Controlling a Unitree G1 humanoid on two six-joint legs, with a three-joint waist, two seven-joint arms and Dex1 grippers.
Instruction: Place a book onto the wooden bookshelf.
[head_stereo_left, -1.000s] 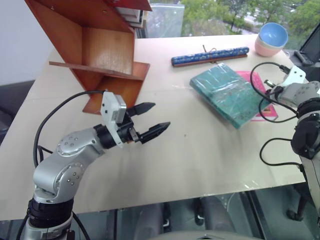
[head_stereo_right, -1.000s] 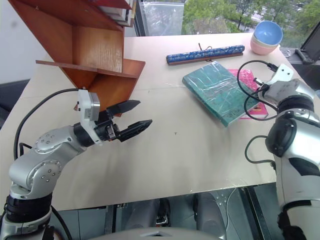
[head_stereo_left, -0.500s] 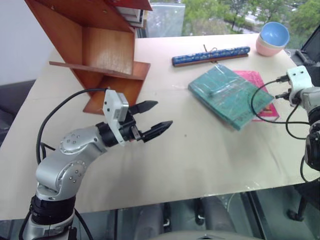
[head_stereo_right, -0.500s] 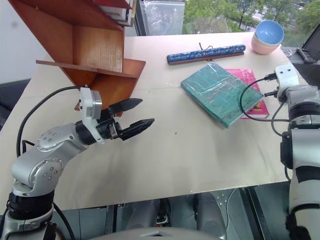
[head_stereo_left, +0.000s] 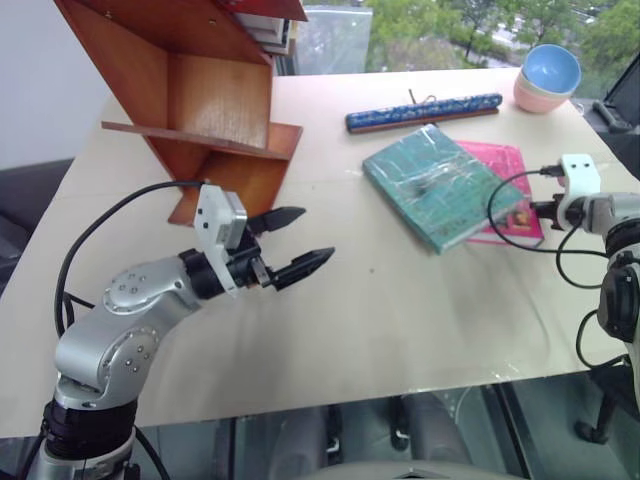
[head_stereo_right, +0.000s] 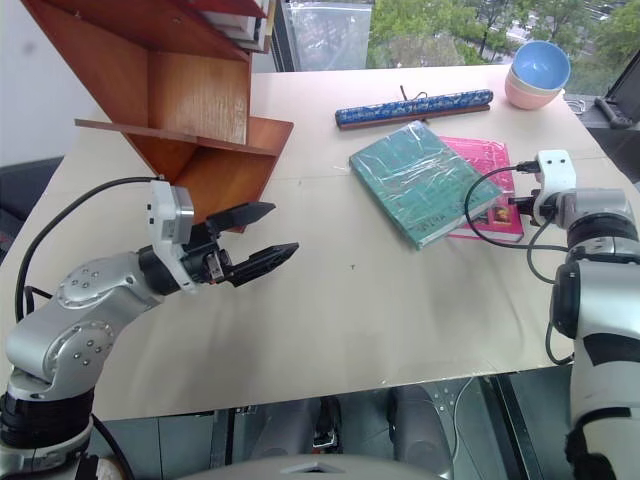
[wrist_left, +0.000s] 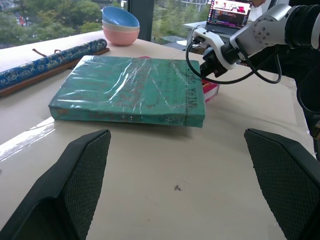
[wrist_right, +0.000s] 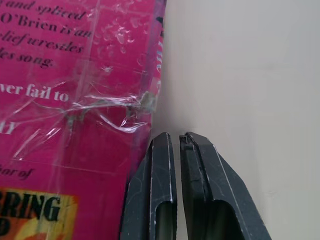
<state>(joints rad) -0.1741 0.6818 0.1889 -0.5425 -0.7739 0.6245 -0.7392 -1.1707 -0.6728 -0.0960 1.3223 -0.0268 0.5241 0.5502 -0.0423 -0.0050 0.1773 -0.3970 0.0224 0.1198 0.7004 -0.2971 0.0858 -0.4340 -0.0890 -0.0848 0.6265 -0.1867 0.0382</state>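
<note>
My gripper will lift the teal-green book (head_stereo_left: 432, 185) away alone and leave the other book behind, because the teal-green book lies crooked across the pink book (head_stereo_left: 507, 167).
The teal-green book (head_stereo_left: 428, 186) lies flat on the table, wrapped in glossy plastic, partly on top of a smaller pink book (head_stereo_left: 503, 166). My right gripper (wrist_right: 175, 136) is shut and empty, its tips low against the pink book's (wrist_right: 75, 100) outer edge; it also shows past the teal book (wrist_left: 130, 87) as the right gripper (wrist_left: 206, 66). My left gripper (head_stereo_left: 318, 234) hovers open and empty above mid-table, pointing toward the books. The wooden bookshelf (head_stereo_left: 200, 90) stands at the far left, just behind the left arm.
A long blue patterned roll (head_stereo_left: 422, 111) lies behind the books. Stacked blue and pink bowls (head_stereo_left: 547, 78) sit at the far right corner. A laptop (wrist_left: 230, 10) stands beyond the table. The table's front edge (head_stereo_left: 400, 385) runs close below the arms.
The teal book has slid and turned to the left over the pink book. My right gripper has rolled and dropped to the pink book's edge. The left arm stays put.
</note>
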